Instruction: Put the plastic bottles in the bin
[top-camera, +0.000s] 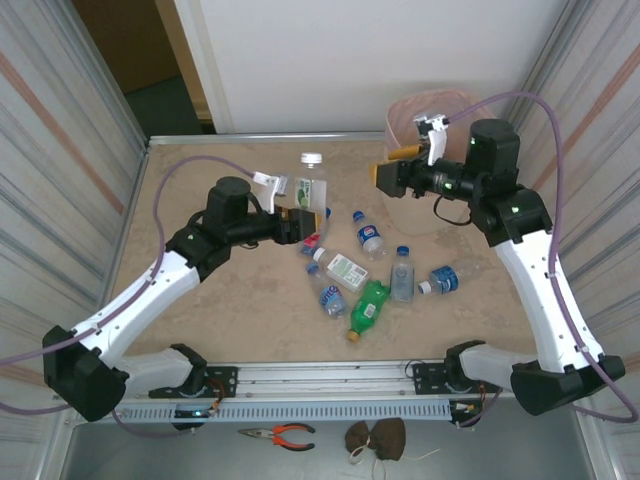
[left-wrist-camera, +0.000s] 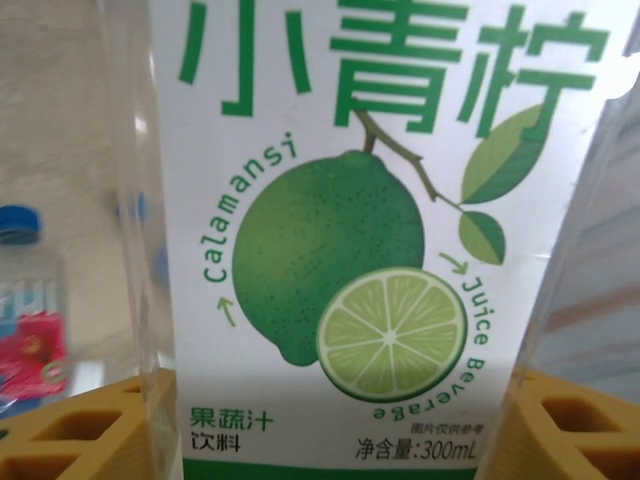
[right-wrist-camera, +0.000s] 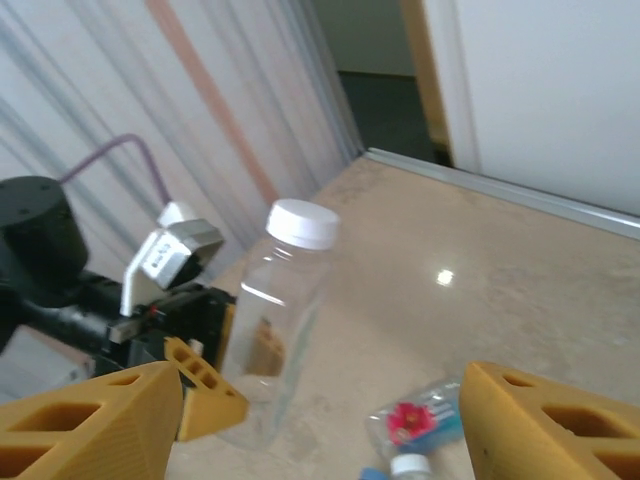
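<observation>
The robot's left gripper has the clear square bottle low and far from the bin, so the right gripper should grab the bottle's upper part and put it in the bin.
A clear square bottle with a white cap and a lime label stands upright left of the table's middle. My left gripper is shut on its lower part. In the left wrist view the label sits between the yellow fingers. The right wrist view shows the same bottle from across the table. My right gripper hangs open and empty beside the bin, with both fingers partly apart. Several plastic bottles lie mid-table, among them a green one and a blue-capped one.
Corrugated walls close in the table on the left and right. An open doorway lies at the back left. Pliers and a brown object lie below the front rail. A red-labelled bottle lies under my left gripper.
</observation>
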